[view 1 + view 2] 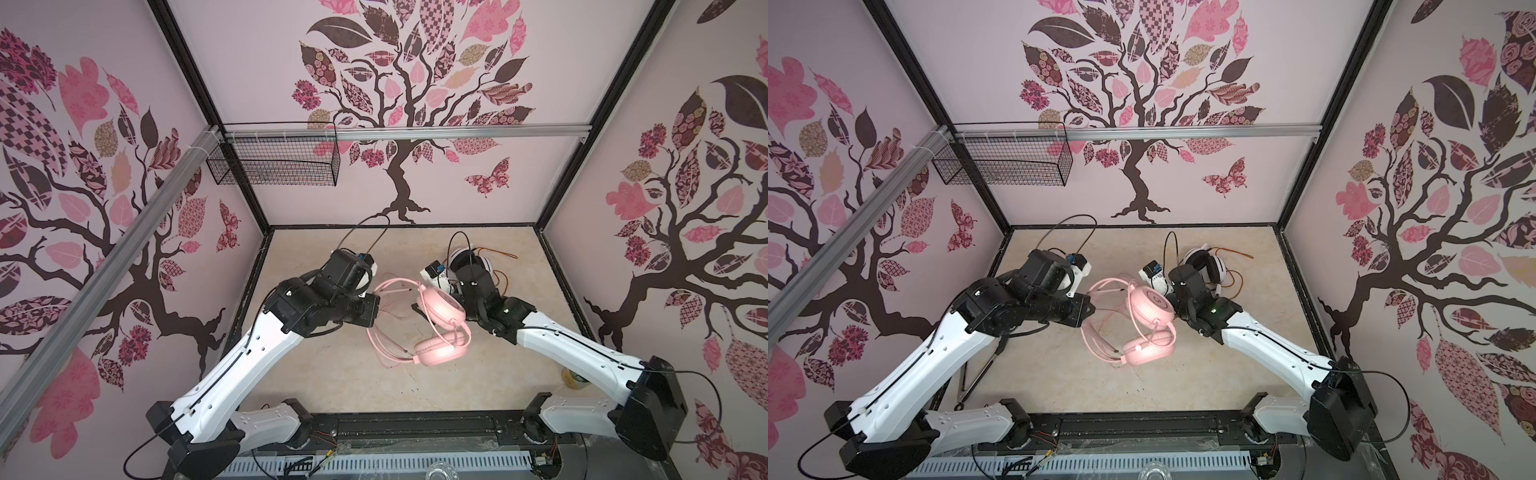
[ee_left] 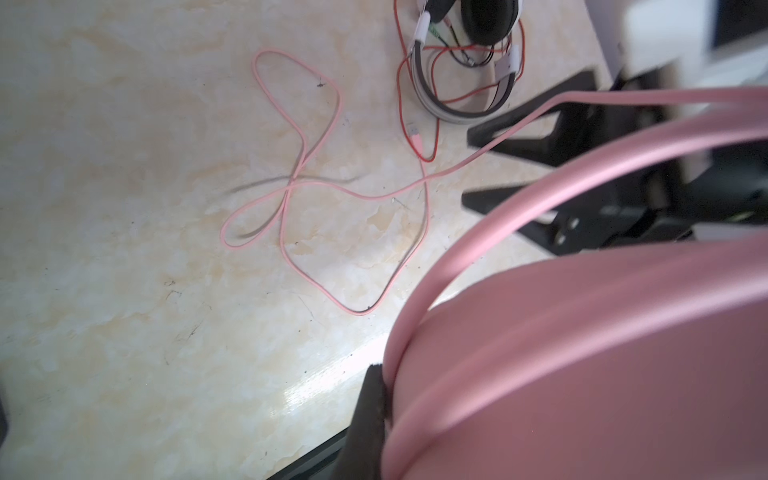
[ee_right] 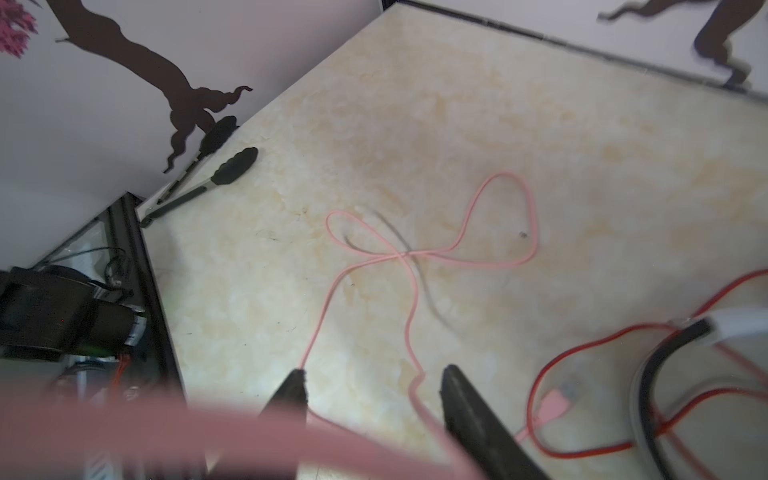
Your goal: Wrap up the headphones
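Observation:
The raised earcup (image 1: 442,307) leaves little room for my right gripper above the loose cable (image 2: 344,188), so my left gripper should swing the pink headphones away to the left while my right gripper takes the cable.
The pink headphones (image 1: 440,308) hang in the air above mid-table, with one earcup raised and the other (image 1: 441,351) low. My left gripper (image 1: 376,304) is shut on their headband. In the left wrist view, one black finger (image 2: 370,415) presses against the pink band; the other finger is hidden behind it. The pink cable (image 3: 415,253) lies in loose loops on the table. One strand of it runs between the jaws of my right gripper (image 3: 374,386), which is open. In both top views the raised earcup hides that gripper's fingers. The white-and-black headphones (image 1: 478,262) lie behind it, with their orange-red cable (image 3: 582,345) loose.
Black-tipped tongs (image 3: 208,174) lie along the left wall. A wire basket (image 1: 274,162) hangs on the back rail at the left. A green-and-gold can (image 1: 575,378) stands under my right arm near the right wall. The pink cable's plug (image 3: 555,405) rests beside the orange-red loops.

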### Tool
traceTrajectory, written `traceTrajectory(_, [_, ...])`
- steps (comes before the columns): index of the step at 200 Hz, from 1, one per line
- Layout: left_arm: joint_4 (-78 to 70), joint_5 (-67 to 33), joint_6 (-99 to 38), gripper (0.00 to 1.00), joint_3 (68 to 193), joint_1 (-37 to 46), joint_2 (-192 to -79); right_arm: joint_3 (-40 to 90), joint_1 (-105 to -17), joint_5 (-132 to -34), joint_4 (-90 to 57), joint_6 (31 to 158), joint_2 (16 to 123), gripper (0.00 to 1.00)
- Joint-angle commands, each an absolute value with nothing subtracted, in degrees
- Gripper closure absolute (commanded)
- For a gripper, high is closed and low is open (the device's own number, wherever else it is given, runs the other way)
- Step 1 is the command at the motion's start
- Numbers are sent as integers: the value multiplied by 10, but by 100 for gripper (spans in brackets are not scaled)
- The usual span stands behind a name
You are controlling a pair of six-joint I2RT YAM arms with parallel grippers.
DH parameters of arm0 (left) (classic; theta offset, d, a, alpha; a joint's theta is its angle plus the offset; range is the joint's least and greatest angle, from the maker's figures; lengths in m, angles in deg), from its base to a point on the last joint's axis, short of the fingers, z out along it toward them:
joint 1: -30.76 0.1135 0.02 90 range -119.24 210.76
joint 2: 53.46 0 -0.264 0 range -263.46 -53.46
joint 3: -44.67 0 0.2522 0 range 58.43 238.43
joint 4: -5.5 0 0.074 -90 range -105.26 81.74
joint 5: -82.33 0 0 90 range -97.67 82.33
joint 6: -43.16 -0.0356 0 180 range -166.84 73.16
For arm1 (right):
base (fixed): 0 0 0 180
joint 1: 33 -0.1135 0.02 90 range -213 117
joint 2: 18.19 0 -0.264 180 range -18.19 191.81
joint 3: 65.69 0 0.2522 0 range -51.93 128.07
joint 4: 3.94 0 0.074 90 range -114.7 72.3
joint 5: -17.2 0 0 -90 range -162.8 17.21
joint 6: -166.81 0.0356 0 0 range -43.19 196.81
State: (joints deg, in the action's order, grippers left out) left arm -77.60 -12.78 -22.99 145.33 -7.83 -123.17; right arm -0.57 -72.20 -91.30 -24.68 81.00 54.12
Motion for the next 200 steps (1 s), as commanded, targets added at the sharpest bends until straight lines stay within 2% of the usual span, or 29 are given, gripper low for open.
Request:
traceTrajectory(1, [-763,-171,-184,100,1511,-19,-1240,-58,-705,-981,-173,866,513,19])
traceTrajectory(13, [-772,-173,-179,100,1521,9,-1246,-98,-693,-998,-142,883,489,12])
traceTrajectory(31, [-787,-177,-167,100,1532,48,-1257,-154,-675,-1022,-96,906,452,7])
traceTrajectory(54, [-803,-202,-141,100,1536,101,-1268,-218,-670,-1038,-11,940,427,6])
traceTrajectory(74, [-822,-190,-123,100,1546,120,-1277,-263,-670,-1036,101,992,453,9])
traceTrajectory(106, [-863,-128,-119,100,1579,120,-1292,-256,-671,-1043,269,1134,583,16])
traceTrajectory(130, [-860,-134,-117,100,1590,120,-1285,-166,-681,-1071,291,1219,716,23])
traceTrajectory(156, [-856,-146,-111,100,1607,121,-1279,-61,-709,-1068,297,1237,841,24])
traceTrajectory(200, [-838,-180,-104,100,1624,121,-1273,75,-734,-995,333,1218,1001,22])
